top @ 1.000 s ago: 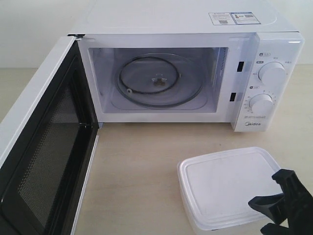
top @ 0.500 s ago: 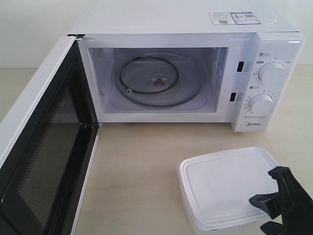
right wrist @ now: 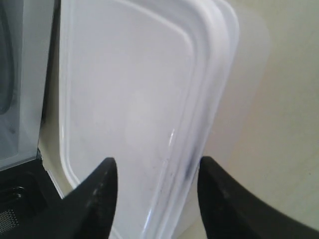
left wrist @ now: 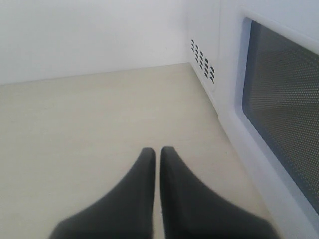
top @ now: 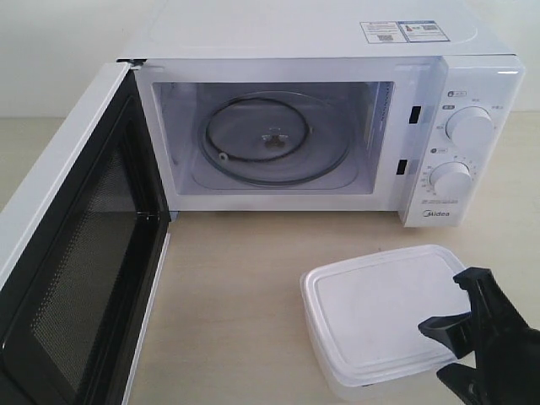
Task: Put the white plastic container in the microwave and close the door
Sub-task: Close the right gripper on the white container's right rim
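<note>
The white plastic container (top: 384,314) will come up whole with its lid still shut when the robot lifts the container's edge, because the lid's rim (top: 319,331) sits flush over the container's sides.
The white plastic container (top: 380,308) stands on the table in front of the microwave (top: 304,42), lid on. My right gripper (top: 430,350) is open at its right end. In the right wrist view the gripper (right wrist: 157,163) straddles the container's (right wrist: 134,99) rim, one finger over the lid and the other outside the wall against the rim, with a gap only on the lid side. The door (top: 76,253) is swung wide open to the left, and the glass turntable (top: 274,139) is bare. My left gripper (left wrist: 157,151) is shut on nothing, low over the table beside the door's outer face (left wrist: 279,99); the exterior view does not show it.
Two round dials (top: 469,128) sit on the microwave's right panel. The open door takes up the left front of the table. Bare tabletop (top: 236,287) lies between the container and the oven opening. A white wall (left wrist: 89,35) stands behind.
The right gripper has moved a little forward and left along the container's edge. The container has shifted slightly left and toward the microwave. The door has stayed open.
</note>
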{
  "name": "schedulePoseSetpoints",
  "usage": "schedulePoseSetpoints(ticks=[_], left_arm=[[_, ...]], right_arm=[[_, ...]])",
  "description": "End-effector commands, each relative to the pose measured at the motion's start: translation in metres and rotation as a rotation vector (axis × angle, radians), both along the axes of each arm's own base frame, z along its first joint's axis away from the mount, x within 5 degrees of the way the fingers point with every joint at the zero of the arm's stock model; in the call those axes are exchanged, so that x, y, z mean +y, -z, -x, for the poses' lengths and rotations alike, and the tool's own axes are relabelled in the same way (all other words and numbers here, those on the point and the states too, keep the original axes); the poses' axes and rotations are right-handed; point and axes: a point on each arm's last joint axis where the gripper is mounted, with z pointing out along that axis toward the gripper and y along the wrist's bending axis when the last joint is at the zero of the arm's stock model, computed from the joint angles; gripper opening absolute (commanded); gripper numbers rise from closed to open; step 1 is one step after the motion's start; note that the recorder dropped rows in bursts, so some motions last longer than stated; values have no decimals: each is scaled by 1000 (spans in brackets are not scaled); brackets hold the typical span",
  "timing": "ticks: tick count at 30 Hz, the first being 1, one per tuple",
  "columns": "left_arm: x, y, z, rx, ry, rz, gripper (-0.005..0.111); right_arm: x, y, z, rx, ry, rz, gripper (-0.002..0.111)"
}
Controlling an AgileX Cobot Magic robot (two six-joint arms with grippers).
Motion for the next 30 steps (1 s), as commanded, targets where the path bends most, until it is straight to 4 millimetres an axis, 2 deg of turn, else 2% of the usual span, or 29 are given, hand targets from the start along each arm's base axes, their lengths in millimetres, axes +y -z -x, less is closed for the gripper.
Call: schedulePoseSetpoints(ticks=[1,7,10,17,19,25,30], left_arm=[[0,1,0,0,-3,12,4],[0,1,0,0,-3,12,4],[0,1,0,0,-3,12,4],[0,1,0,0,-3,12,4],[0,1,0,0,-3,12,4],[0,1,0,0,-3,12,4],[0,1,0,0,-3,12,4]], right_arm=[[1,0,0,7,-9,0,48],[1,-1,-1,2,6,-14,48],[3,8,0,62,7,2,48],[5,12,-4,44,9,23,48],[5,13,-5,47,11,26,43],[5,14,-5,50,13,34,0],[5,14,-5,44,3,44,0]])
